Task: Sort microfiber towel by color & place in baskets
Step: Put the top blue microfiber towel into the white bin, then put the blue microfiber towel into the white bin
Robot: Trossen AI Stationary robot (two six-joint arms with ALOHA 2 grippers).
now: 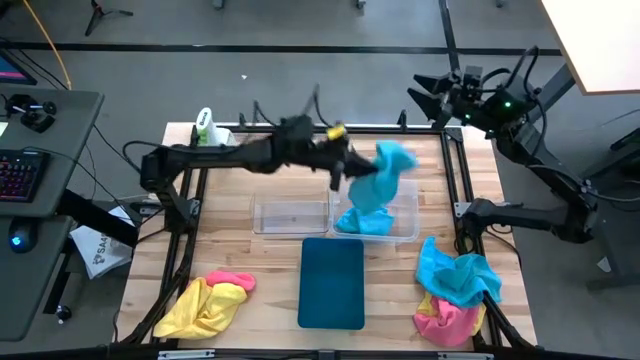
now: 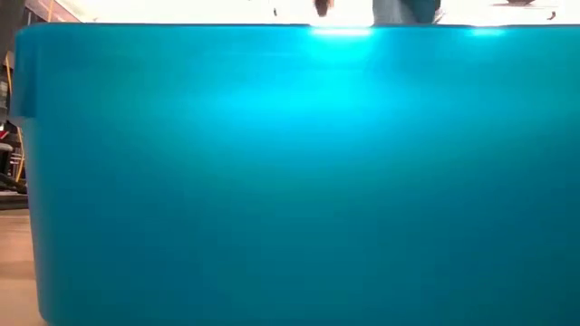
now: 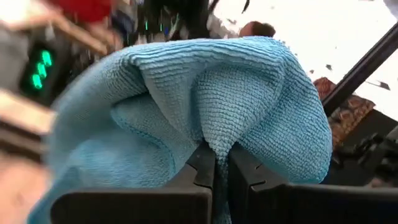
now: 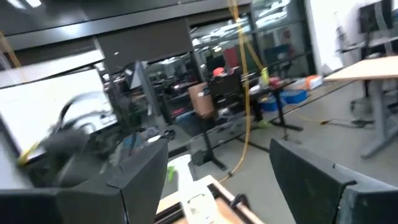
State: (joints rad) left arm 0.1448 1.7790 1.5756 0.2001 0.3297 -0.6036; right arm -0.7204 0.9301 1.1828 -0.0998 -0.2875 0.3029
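The held cyan towel (image 1: 376, 182) hangs down over the wider tub where another cyan towel lies, so the robot's left gripper should keep lowering it and let go of it inside that tub (image 1: 366, 221).
My left gripper (image 1: 343, 168) is over the wider clear tub (image 1: 405, 222) and is shut on a cyan towel (image 1: 385, 168). In the left wrist view that towel (image 3: 205, 99) bulges over the fingers of the gripper (image 3: 221, 154). Another cyan towel (image 1: 358, 220) lies in the wider tub. The narrower clear tub (image 1: 290, 214) stands to its left and the dark teal tray (image 1: 332, 282) nearer. Yellow and pink towels (image 1: 210, 300) lie at the near left; a cyan, pink and yellow pile (image 1: 455, 290) lies at the near right. My right gripper (image 1: 437, 97) (image 4: 217, 171) is open beyond the far right corner. My left gripper pinches a bunched fold of the cyan towel (image 3: 214, 140) between its two shut fingers, several layers. The fingers come level from the table's left. The towel is lifted and droops toward the wider tub; whether its lower end (image 1: 372, 200) touches the towel there I cannot tell.
A white spray bottle with a green top (image 1: 205, 125) stands at the far left corner of the table. The teal tray's wall (image 2: 290, 181) fills the low view. A desk with a keyboard (image 1: 20, 175) is left of the table.
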